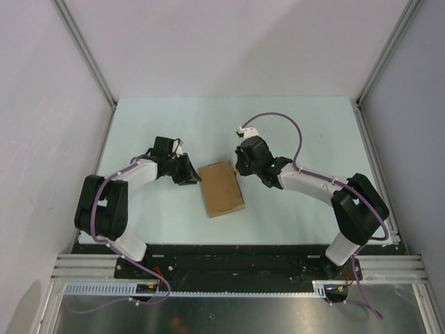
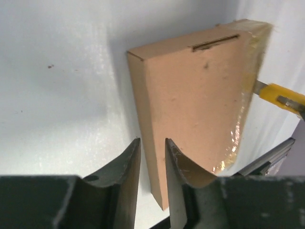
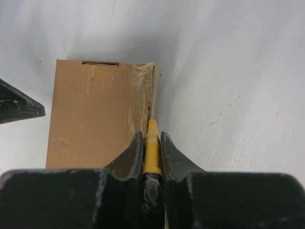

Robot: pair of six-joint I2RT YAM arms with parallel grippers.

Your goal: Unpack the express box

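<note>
The express box's taped side (image 1: pixel 235 183) faces my right gripper. My left gripper should stand the box on its opposite long side (image 1: pixel 204 191) before the knife cuts.
The express box (image 1: pixel 221 188) lies flat in the middle of the table, a plain brown carton with its lid closed and clear tape along its right edge (image 3: pixel 143 90). My left gripper (image 1: pixel 191 170) is at the box's left side. In the left wrist view its jaws (image 2: pixel 152 148) stand a little apart, astride the box's (image 2: pixel 195 95) near edge, with a gap on the left finger's side. My right gripper (image 3: pixel 151 138) is shut on a yellow utility knife (image 3: pixel 152 152). The knife's tip rests against the taped right edge of the box (image 3: pixel 95 114). The knife (image 2: pixel 281 98) also shows past the box's far side.
The pale table (image 1: pixel 292 132) is boxed in by white walls with aluminium posts (image 1: pixel 379 66) at the corners. A black and metal rail (image 1: pixel 236 268) runs along the near edge, where both arm bases stand.
</note>
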